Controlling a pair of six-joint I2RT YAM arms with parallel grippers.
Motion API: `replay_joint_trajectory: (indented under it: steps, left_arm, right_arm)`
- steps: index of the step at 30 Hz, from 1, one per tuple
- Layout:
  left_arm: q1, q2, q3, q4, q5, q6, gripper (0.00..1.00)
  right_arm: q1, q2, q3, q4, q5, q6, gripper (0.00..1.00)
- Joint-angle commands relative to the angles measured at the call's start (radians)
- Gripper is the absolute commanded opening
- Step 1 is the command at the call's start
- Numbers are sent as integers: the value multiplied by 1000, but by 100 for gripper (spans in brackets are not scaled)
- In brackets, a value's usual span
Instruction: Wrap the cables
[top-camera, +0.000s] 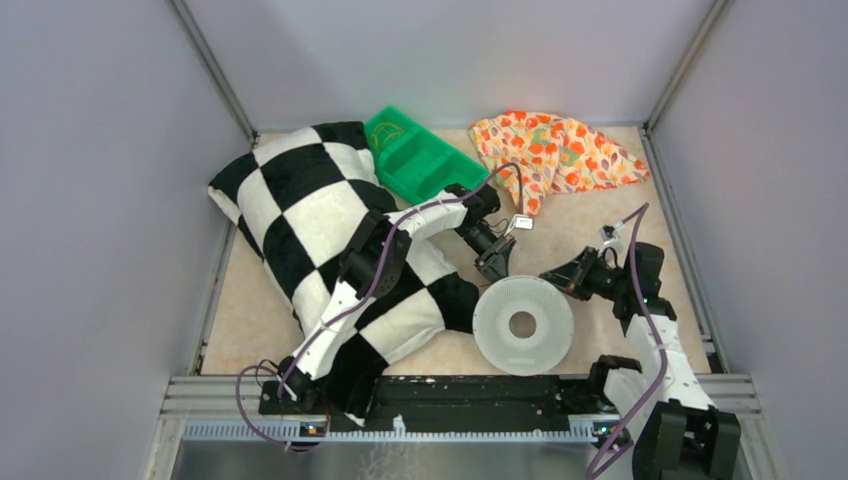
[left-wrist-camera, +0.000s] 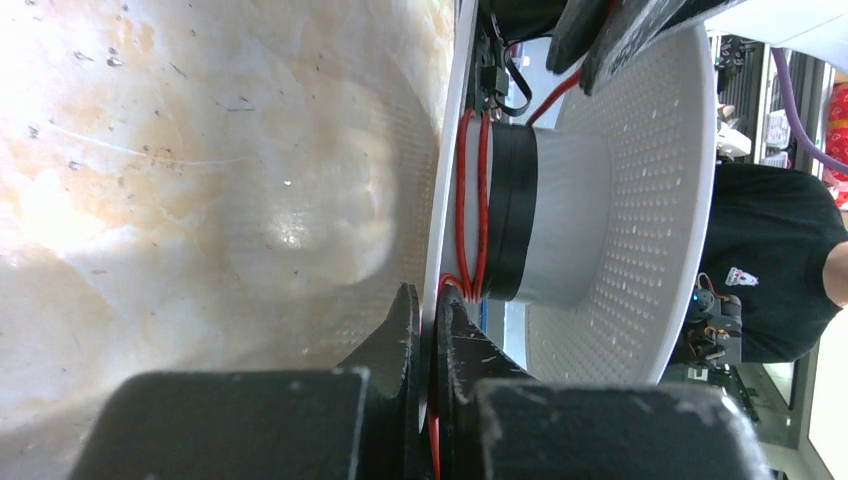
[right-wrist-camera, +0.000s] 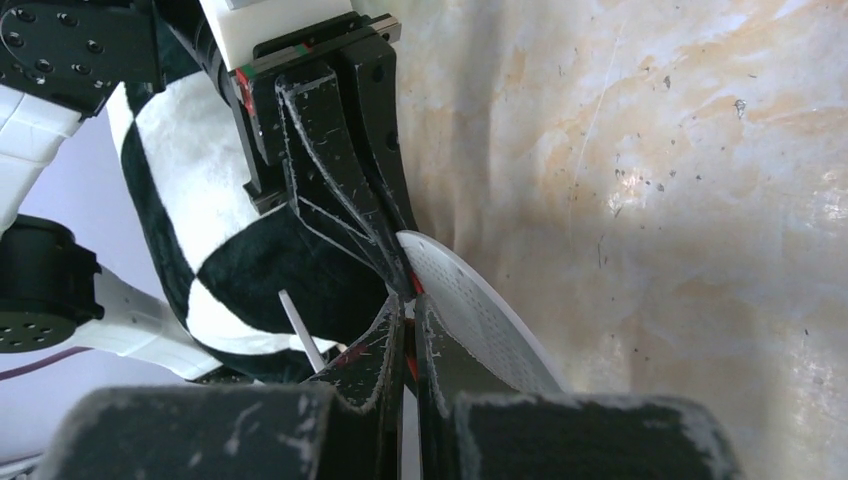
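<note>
The red wire (left-wrist-camera: 555, 98) goes from the middle of the spool into my right gripper's fingers. My left gripper should hold the spool's edge (left-wrist-camera: 446, 190) now until the spool settles, and then let go.
The cable is a very thin red wire (left-wrist-camera: 470, 190), wound in a few turns round the hub of a white perforated spool (top-camera: 545, 345), next to a black band. The spool is held up above the table between the arms. My left gripper (top-camera: 497, 266) is at the spool's far rim. In the left wrist view its jaws (left-wrist-camera: 428, 305) are shut on the spool's thin flange (left-wrist-camera: 450, 150), with the wire running beside it. My right gripper (top-camera: 553, 277) is a short way to the right of it, with a gap between their tips. Its jaws (right-wrist-camera: 408, 320) are shut on the red wire (right-wrist-camera: 409, 362), beside the flange (right-wrist-camera: 480, 315).
A black-and-white checkered cloth (top-camera: 300, 210) covers the left of the table, under the left arm. A green tray (top-camera: 420, 160) and a flowered cloth (top-camera: 555, 150) lie at the back. A small white camera is mounted on the left wrist. Grey walls enclose the table.
</note>
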Motion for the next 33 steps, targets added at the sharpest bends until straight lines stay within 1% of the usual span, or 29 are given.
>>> replay_joint_trajectory:
  steps: [1,4,7,15,18,23,25,28,33]
  left_arm:
    - [18,56,129,61,-72,53,0]
    - [20,84,177,58,-90,52,0]
    - [21,91,191,95,-100,20,0]
    - [22,93,189,254,-136,-87,0]
    - [24,96,184,300,-173,-133,7]
    - [31,97,167,332,-221,-174,8]
    - [35,93,147,356,-221,-186,12]
    - [39,92,139,367,-237,-195,20]
    - [41,79,132,375,-275,-207,24]
  right_arm:
    - [51,8,-57,34,-142,51,0]
    - [63,32,-95,77,-125,64,0]
    - [66,64,-111,125,-110,79,0]
    - [73,150,-150,258,-131,101,0]
    - [73,154,-170,276,-142,104,0]
    - [73,145,-177,260,-146,88,0]
    - [73,150,-175,258,-154,80,0]
    - [73,172,-173,238,-151,49,0]
    - [73,184,-174,245,-148,49,0]
